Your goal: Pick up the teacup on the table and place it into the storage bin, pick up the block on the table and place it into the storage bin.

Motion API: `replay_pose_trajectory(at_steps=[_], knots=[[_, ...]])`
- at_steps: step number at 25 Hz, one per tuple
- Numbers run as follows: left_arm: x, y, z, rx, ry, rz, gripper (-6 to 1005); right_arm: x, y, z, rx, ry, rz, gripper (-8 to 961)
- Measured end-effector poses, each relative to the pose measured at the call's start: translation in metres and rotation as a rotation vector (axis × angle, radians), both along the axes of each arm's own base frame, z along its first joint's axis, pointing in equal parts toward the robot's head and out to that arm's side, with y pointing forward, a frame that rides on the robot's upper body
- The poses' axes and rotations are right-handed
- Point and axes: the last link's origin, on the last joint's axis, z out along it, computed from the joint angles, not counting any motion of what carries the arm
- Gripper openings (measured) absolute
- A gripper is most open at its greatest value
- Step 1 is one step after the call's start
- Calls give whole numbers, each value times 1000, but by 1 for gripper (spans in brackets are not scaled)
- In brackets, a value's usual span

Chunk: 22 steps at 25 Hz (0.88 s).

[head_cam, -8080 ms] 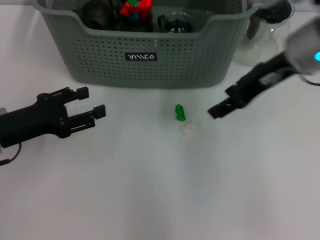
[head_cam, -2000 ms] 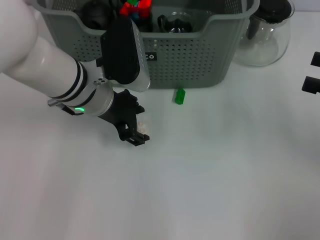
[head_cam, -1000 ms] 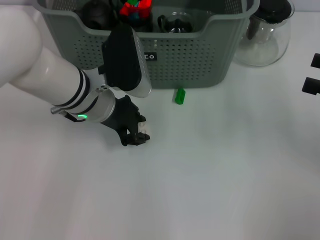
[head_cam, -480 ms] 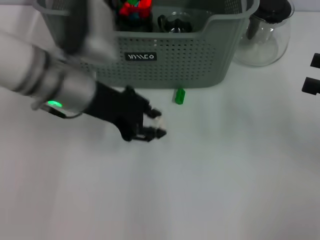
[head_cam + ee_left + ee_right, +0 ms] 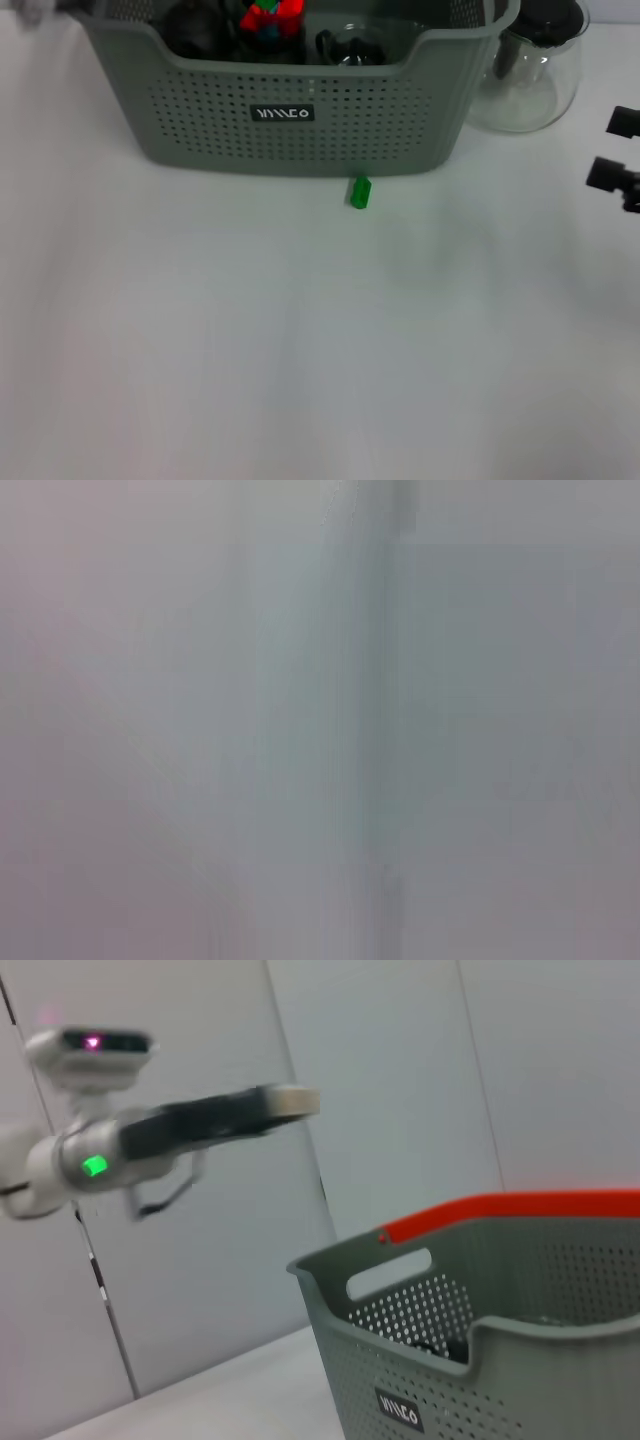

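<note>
The pale block (image 5: 297,1101) clears the storage bin's rim and its way is free, so my left gripper should go on over the bin's opening (image 5: 312,38) and let go there.
The grey-green storage bin (image 5: 300,150) stands at the back of the table, also seen in the right wrist view (image 5: 480,1360). A glass teacup (image 5: 350,45) lies inside it. A small green block (image 5: 359,191) rests on the table just in front of the bin. My left gripper (image 5: 270,1107) is raised high in the air beside the bin, shut on a small pale block (image 5: 296,1101). It is out of the head view. My right gripper (image 5: 612,148) sits at the right edge of the table, open and empty. The left wrist view is only blur.
A clear glass pitcher (image 5: 525,75) stands right of the bin, close to my right gripper. Inside the bin are a dark round object (image 5: 190,25) and a red and green toy (image 5: 270,15). White tabletop (image 5: 320,350) stretches in front.
My left gripper closed on the pale block on the table, lifted it and swung up out of the head view. The right fingertips moved well to the right. The green block shifted closer to the bin.
</note>
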Motion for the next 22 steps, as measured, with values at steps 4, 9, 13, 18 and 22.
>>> replay_pose_trajectory(at_steps=[4,9,13,18,22], knots=[[18,52,-13,48,212,183,414,-2,-6,-20,20,-18,57,852],[12,88,-50,48,450,340,415,4,-18,-44,-49,-75,76,852],[-3,103,-71,118,516,439,416,11,-25,-49,-65,-67,55,851],[-10,113,-77,170,529,511,458,15,-28,-46,-39,-55,41,851],[-10,114,-76,173,522,520,493,16,-28,-46,-38,-54,37,851]])
